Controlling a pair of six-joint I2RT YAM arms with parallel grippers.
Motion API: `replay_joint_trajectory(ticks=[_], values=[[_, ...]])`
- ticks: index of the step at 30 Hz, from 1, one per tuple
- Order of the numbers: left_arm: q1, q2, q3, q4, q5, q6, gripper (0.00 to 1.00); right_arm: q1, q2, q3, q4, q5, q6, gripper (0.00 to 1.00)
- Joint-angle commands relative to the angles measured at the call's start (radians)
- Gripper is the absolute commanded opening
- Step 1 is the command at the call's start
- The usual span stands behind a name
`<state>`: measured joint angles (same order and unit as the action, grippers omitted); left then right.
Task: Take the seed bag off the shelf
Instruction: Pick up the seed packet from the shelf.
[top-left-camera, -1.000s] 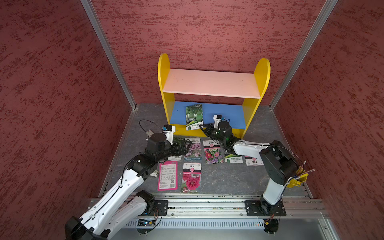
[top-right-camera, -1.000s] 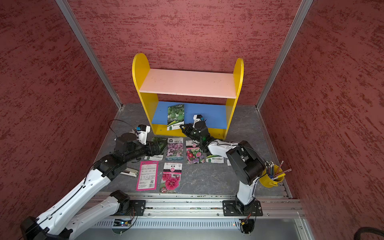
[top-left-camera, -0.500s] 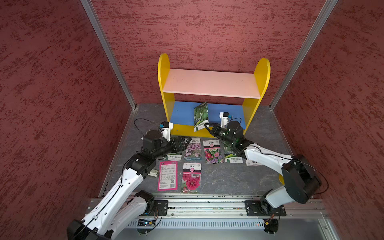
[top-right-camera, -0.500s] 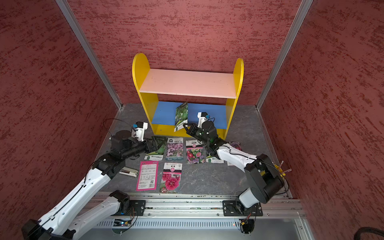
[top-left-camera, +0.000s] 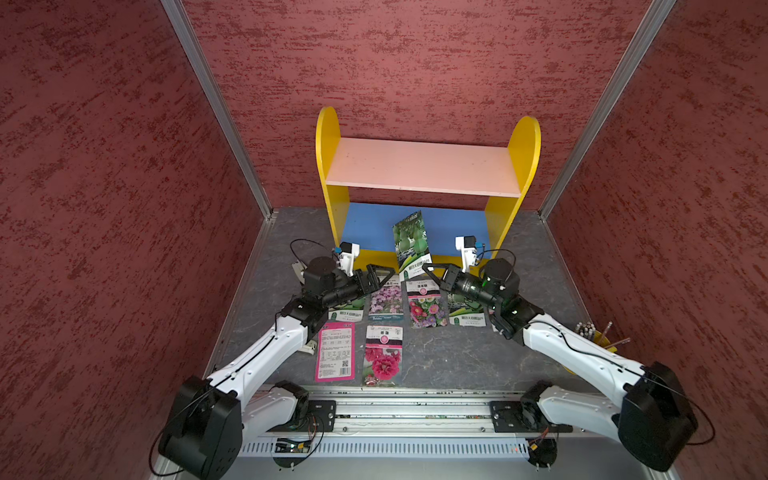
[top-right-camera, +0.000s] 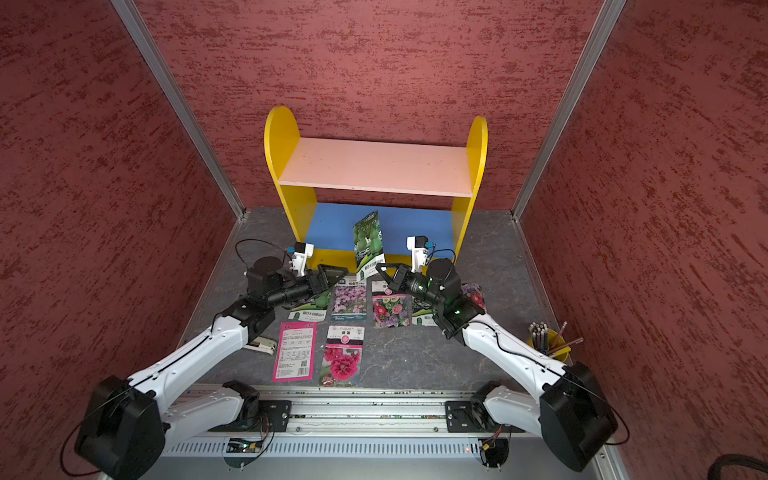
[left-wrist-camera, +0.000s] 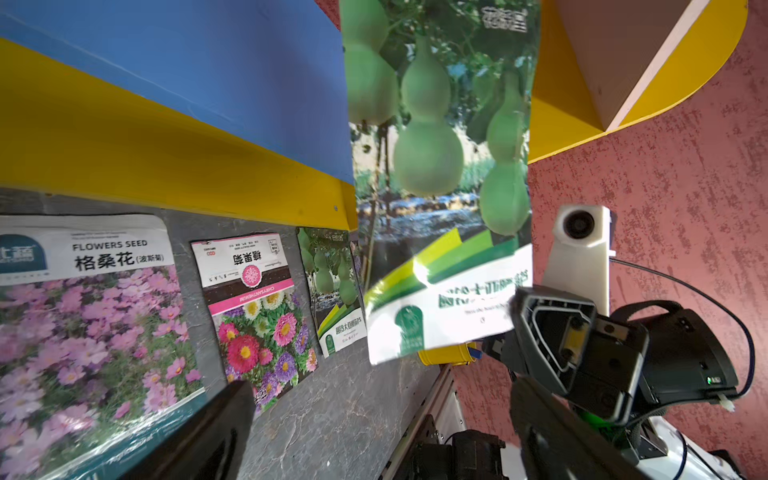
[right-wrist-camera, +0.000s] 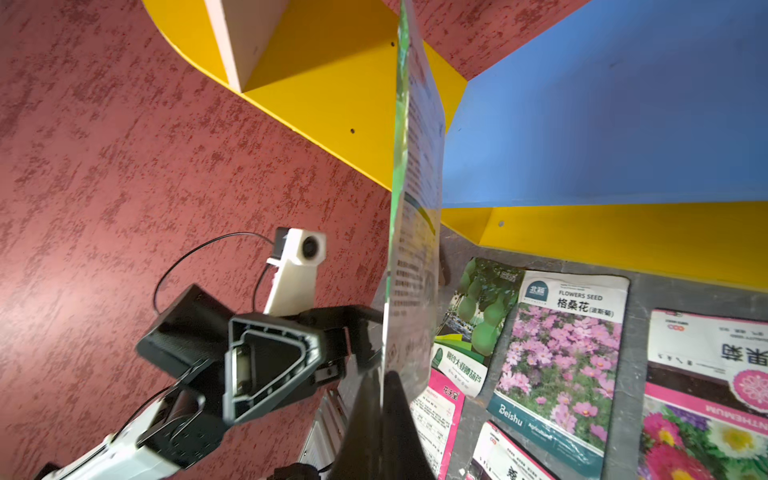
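Observation:
My right gripper holds the slanted seed bag by its lower corner (top-left-camera: 427, 261). My left gripper should take the bag's loose edge (top-left-camera: 398, 256) next, and then lay the bag on the clear patch of tabletop beside the other seed packets.
The seed bag (top-left-camera: 410, 243) (top-right-camera: 367, 242), green with gourds on it, is held upright in the air just in front of the shelf's blue lower board (top-left-camera: 368, 224) (top-right-camera: 409, 226). My right gripper (top-left-camera: 428, 268) (top-right-camera: 380, 268) is shut on its lower white corner; the right wrist view shows the bag (right-wrist-camera: 415, 199) edge-on between my right gripper's (right-wrist-camera: 383, 376) jaws. My left gripper (top-left-camera: 380, 274) (top-right-camera: 334, 272) (left-wrist-camera: 382, 415) hangs open just left of the bag (left-wrist-camera: 440, 158), with nothing between its fingers. The shelf's pink upper board (top-left-camera: 419, 166) (top-right-camera: 374, 166) is bare.
Several seed packets (top-left-camera: 386, 301) (top-left-camera: 382, 353) lie flat on the grey tabletop in front of the shelf, under both grippers. A yellow cup of pencils (top-left-camera: 594, 336) (top-right-camera: 548, 343) stands at the right. A stapler (top-right-camera: 262, 343) lies by the left arm. Red walls close in on three sides.
The seed bag lay on the blue board; my right gripper has raised it upright and carried it right and forward. The right arm pulled back. My left gripper edged toward the shelf.

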<state>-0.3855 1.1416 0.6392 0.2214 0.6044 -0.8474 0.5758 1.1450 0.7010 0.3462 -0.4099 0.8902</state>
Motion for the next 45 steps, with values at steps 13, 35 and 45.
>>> replay_joint_trajectory(ticks=[13, 35, 45], values=[[-0.011, 0.263, 0.0, 0.684, 0.089, -0.269, 0.76, -0.005, -0.105, -0.105, 0.122, -0.134, 0.104, 0.0], [-0.042, 0.205, 0.024, 0.567, 0.113, -0.223, 0.0, -0.005, -0.138, -0.09, -0.004, -0.1, 0.025, 0.12], [-0.07, 0.068, 0.008, 0.29, 0.143, -0.109, 0.0, -0.005, -0.295, 0.056, -0.632, 0.041, -0.26, 0.83]])
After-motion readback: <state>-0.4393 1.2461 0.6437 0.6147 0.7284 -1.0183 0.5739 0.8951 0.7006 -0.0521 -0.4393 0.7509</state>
